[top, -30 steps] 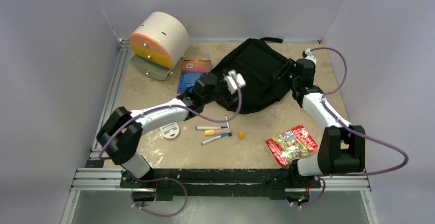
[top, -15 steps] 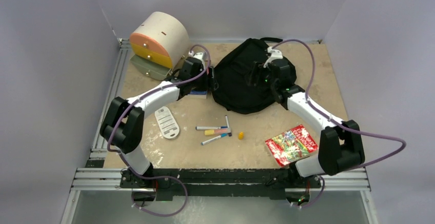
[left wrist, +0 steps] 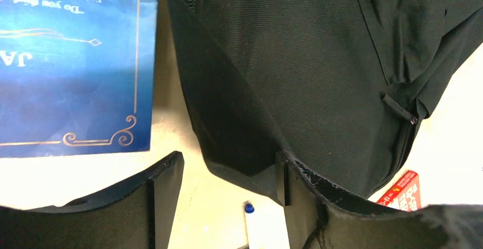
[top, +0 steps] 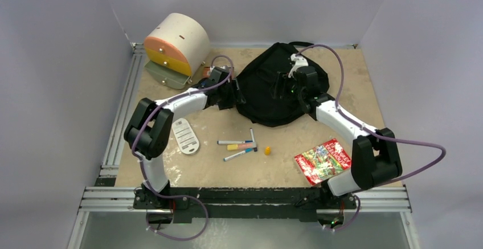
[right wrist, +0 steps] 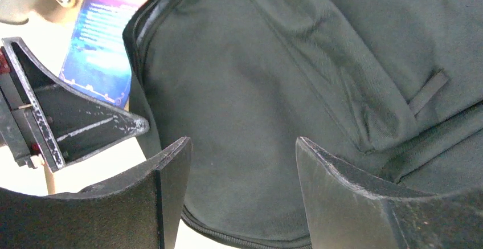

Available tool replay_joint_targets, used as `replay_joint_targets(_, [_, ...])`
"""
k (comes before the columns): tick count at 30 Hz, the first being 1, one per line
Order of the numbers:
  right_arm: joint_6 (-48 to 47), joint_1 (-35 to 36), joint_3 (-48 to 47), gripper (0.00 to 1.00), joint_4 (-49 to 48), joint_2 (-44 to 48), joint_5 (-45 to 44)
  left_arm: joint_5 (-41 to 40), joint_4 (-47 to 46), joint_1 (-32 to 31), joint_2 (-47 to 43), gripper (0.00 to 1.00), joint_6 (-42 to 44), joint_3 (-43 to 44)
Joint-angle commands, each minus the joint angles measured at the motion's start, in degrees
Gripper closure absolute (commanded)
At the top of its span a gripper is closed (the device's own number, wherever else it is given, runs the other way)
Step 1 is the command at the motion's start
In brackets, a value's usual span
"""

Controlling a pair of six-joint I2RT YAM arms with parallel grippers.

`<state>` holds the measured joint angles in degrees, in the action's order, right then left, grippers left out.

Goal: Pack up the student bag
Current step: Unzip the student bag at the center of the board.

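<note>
My gripper will fold the student bag's top panel [top: 264, 92] back and open up a wide opening when it pulls the panel, because the bag's zipper edge [right wrist: 138, 35] gapes at the side.
The student bag [top: 267, 98], black and soft, lies at the back middle of the table. My left gripper [top: 236, 94] is low at the bag's left edge and open. In the left wrist view a lower corner of the bag [left wrist: 245, 163] sits between the jaws of the left gripper [left wrist: 228, 175], up against the right finger [left wrist: 293, 189]. My right gripper [top: 282, 84] hovers over the top of the bag. It is open too, and the right wrist view shows the bag's fabric [right wrist: 245, 89] beneath the right gripper [right wrist: 242, 160].
A blue book [left wrist: 68, 61] lies just left of the bag, under my left arm. A cream-and-orange drawer box [top: 176, 47] stands at the back left. Markers [top: 239, 146], a small yellow piece [top: 267, 150], a white oval tag [top: 185, 136] and a red packet [top: 323, 160] lie nearer the front.
My left gripper has swung from above the bag's left part down to its left edge. My right gripper has moved from the bag's right side leftward onto its top.
</note>
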<state>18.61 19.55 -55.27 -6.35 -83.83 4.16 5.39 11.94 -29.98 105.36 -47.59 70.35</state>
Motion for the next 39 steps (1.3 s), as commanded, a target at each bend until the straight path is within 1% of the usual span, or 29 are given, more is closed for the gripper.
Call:
replay_joint_targets(1, [-1.75,0.93,-2.19,0.31,2.40,-1.16,2.63,2.64,-3.58,0.03,1.55,0.47,-1.01,3.78])
replay_joint_targets(3, [-2.67,1.82,-2.17,0.32,3.84,-1.83,3.95,3.67,-4.77,0.14,2.05,0.63,0.62,4.11])
replay_joint_targets(6, [-3.68,3.37,-3.00,0.32,7.14,-3.09,7.27,7.75,-5.65,1.94,3.81,0.96,4.76,5.98])
replay_joint_targets(7, [-3.87,4.19,-3.16,0.32,8.49,-3.23,7.57,9.33,-5.39,2.81,4.61,1.00,6.04,7.01])
replay_joint_targets(10, [-4.15,6.37,-2.99,0.31,8.98,-3.46,6.46,13.89,-6.73,4.63,5.89,1.00,11.65,8.72])
replay_joint_targets(13, [-3.85,7.23,-2.89,0.30,7.69,-4.74,5.33,17.53,-12.81,4.96,5.12,1.00,17.00,7.08])
replay_joint_targets(19, [-5.30,8.59,-6.52,0.29,6.61,-10.35,1.63,21.69,-20.00,5.02,3.02,1.00,20.71,2.63])
replay_joint_targets(21, [-6.17,8.74,-7.70,0.30,5.74,-12.28,1.74,21.70,-20.16,5.01,3.16,1.00,21.52,2.34])
replay_joint_targets(26, [-8.62,9.41,-9.42,0.35,8.31,-15.24,2.01,21.37,-19.26,5.05,3.55,1.00,23.19,2.53])
replay_joint_targets(33, [-6.50,9.82,-9.45,0.39,9.14,-16.64,-5.38,21.59,-19.26,5.01,4.15,1.00,23.07,3.21])
replay_joint_targets(36, [-6.57,10.77,-10.17,0.39,9.40,-17.93,-7.94,21.59,-19.22,5.00,4.15,1.00,23.08,3.35])
replay_joint_targets(39, [-6.95,12.27,-11.41,0.36,10.10,-19.32,-12.50,21.41,-18.84,5.02,4.35,1.00,23.07,3.62])
